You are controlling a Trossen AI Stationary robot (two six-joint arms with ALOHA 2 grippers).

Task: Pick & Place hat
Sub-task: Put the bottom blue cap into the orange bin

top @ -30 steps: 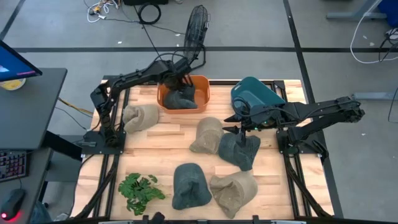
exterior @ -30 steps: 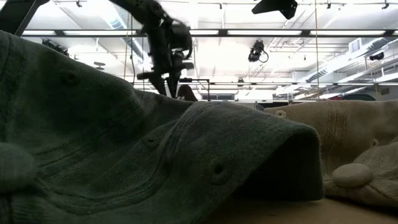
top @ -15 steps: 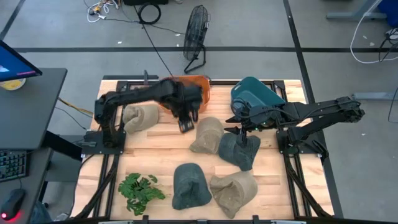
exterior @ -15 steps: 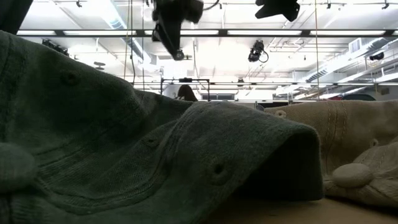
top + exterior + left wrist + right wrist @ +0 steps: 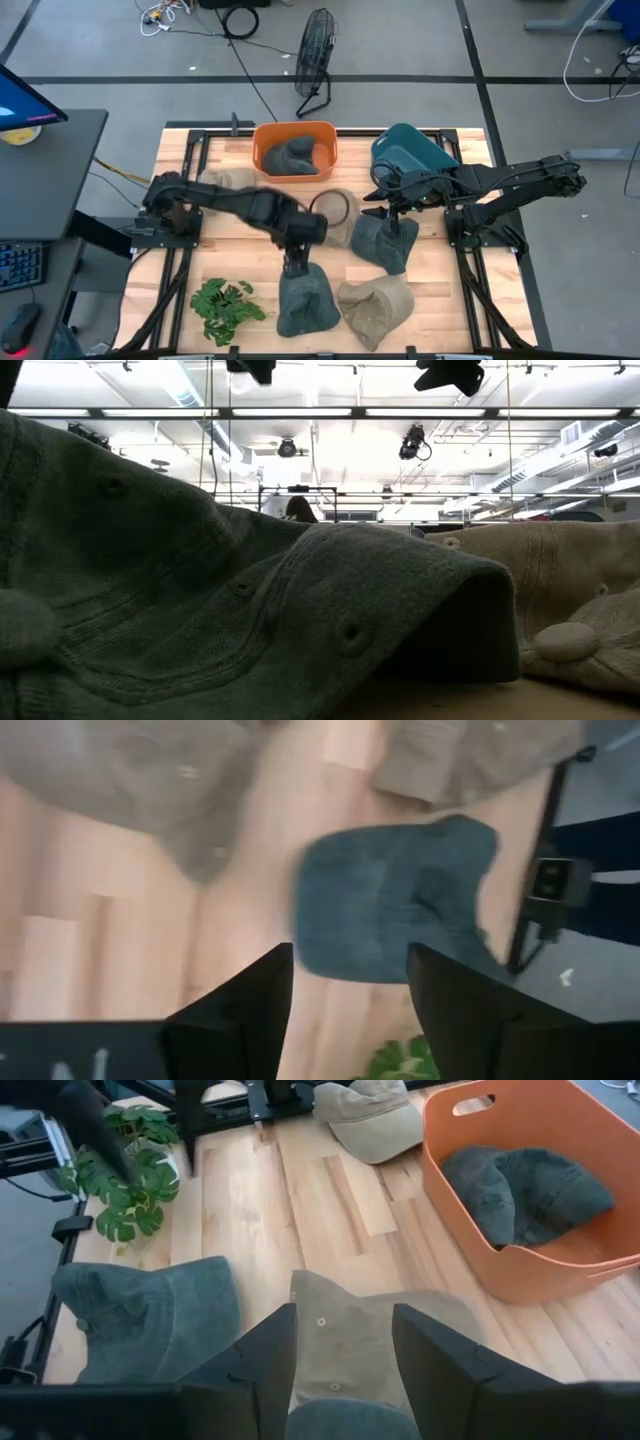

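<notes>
My left gripper should keep going down, because the dark green hat's edge [image 5: 284,303] is clear of the plant and faces my open fingers, until its fingers are on both sides of that edge [image 5: 355,972].
A dark green hat [image 5: 305,300] lies crown up on the table near the front edge and fills the low view [image 5: 200,590]. My left gripper [image 5: 294,262] hovers open high above its far side; the hat shows between and beyond the fingers in the left wrist view [image 5: 400,910]. Another dark hat [image 5: 293,155] lies in the orange bin [image 5: 262,150] at the far edge. My right gripper [image 5: 385,205] hangs open over the far edge of a third dark hat [image 5: 385,242], whose crown shows low between its fingers [image 5: 345,1420].
Tan hats lie at the far left [image 5: 225,180], in the middle [image 5: 335,215] and at the near right [image 5: 375,305]. A green plant sprig [image 5: 225,300] lies at the near left. A teal object [image 5: 410,150] stands at the far right beside the bin.
My left gripper has left the orange bin and swung fast toward the table's near edge, ending over the dark green hat near the front. The dark hat stays in the bin. My right arm has kept still.
</notes>
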